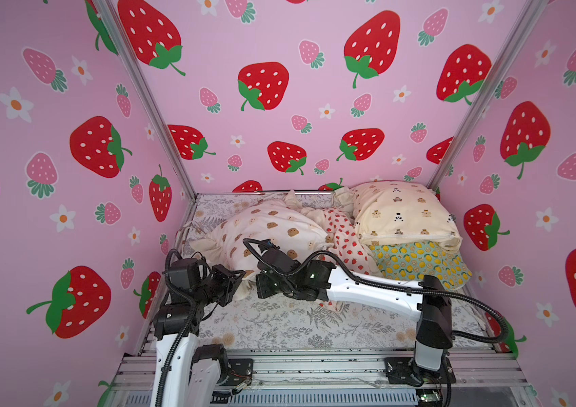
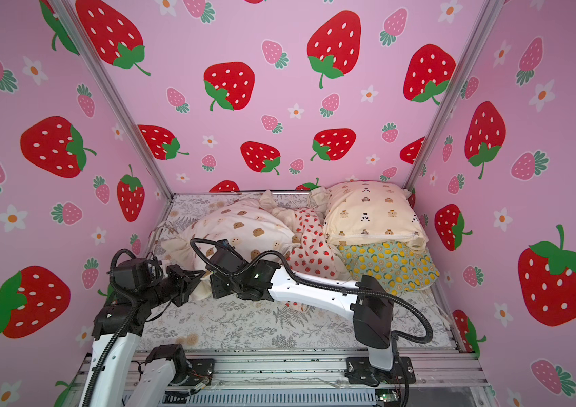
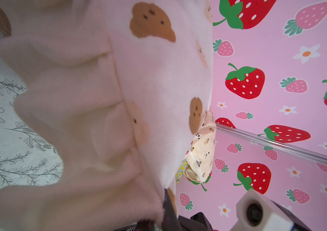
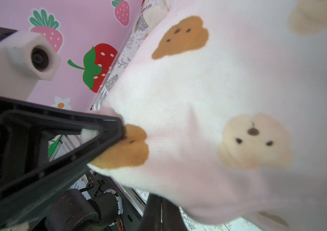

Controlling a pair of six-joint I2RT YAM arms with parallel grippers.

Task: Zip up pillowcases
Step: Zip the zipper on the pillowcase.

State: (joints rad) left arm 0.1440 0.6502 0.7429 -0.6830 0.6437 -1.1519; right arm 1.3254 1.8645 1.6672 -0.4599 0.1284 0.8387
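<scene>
My right gripper should keep pulling the zipper until it reaches the end point(image 1: 326, 240) beside the strawberry pillowcase, as my left gripper holds the white pillowcase's near corner point(image 4: 133, 148).
The white pillowcase with brown bear faces point(image 1: 272, 229) point(image 2: 244, 229) lies stuffed at the left of the bed, its cream ruffle point(image 3: 74, 120) toward the front. My left gripper point(image 1: 243, 274) point(image 3: 167, 206) is shut on its near corner, and its black finger point(image 4: 116, 128) pinches the cloth by a bear face. My right gripper point(image 1: 258, 280) point(image 4: 160, 202) is shut, its tips hidden under the same pillowcase's near edge. I cannot tell whether it holds anything. The strawberry pillowcase point(image 1: 346, 239) lies in the middle. The cream small-bear pillowcase point(image 1: 402, 211) rests on the lemon one point(image 1: 416, 260).
A grey fern-print sheet point(image 1: 279, 324) covers the bed. Pink strawberry walls point(image 1: 68, 176) close in on three sides. A metal rail point(image 1: 314, 366) with the arm bases runs along the front. My right forearm point(image 1: 367, 289) crosses low over the sheet.
</scene>
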